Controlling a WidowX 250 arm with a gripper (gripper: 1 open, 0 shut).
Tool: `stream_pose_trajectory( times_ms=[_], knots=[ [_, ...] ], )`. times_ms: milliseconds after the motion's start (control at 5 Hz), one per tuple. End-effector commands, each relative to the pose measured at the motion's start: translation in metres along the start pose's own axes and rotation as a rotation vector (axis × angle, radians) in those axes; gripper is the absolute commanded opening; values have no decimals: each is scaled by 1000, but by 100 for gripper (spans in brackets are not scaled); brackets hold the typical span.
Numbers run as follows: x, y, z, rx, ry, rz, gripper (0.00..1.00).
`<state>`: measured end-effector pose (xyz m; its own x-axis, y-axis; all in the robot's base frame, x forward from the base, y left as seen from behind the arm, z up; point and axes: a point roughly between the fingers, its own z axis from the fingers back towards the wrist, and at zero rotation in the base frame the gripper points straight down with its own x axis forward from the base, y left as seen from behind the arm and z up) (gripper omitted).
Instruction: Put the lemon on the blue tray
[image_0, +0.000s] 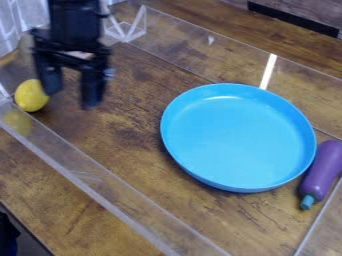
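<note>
The robot should keep moving over the lemon (31, 95) until its fingers are on both sides of it and then close them, because the gap in the gripper's open fingers (72, 87) is wider than the lemon.
The lemon (28, 96) is a small bright yellow fruit lying on the wooden table at the left edge of the camera view, partly hidden behind one finger. My black gripper (70, 83) hangs open just to its right, its left finger touching or overlapping the lemon's edge, nothing held between the fingers. The blue tray (287, 150) is a large round sky-blue dish lying empty at the right centre of the table.
A purple eggplant-shaped toy (321, 172) lies just right of the tray at the frame's edge. A low clear plastic wall (94, 185) runs diagonally along the table's front left. Dark wooden tabletop (147, 130) lies between lemon and tray.
</note>
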<state>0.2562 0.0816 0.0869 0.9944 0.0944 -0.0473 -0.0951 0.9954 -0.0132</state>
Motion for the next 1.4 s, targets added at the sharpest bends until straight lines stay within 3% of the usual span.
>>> stream_pose_trajectory(
  times_ms=[0, 600, 1000, 1200],
  knots=[
    [4, 39, -7, 2, -51, 3, 100],
    [26, 56, 2, 9, -56, 7, 100],
    [33, 74, -3, 7, -52, 53, 100],
    [34, 77, -15, 8, -48, 30, 100]
  ],
)
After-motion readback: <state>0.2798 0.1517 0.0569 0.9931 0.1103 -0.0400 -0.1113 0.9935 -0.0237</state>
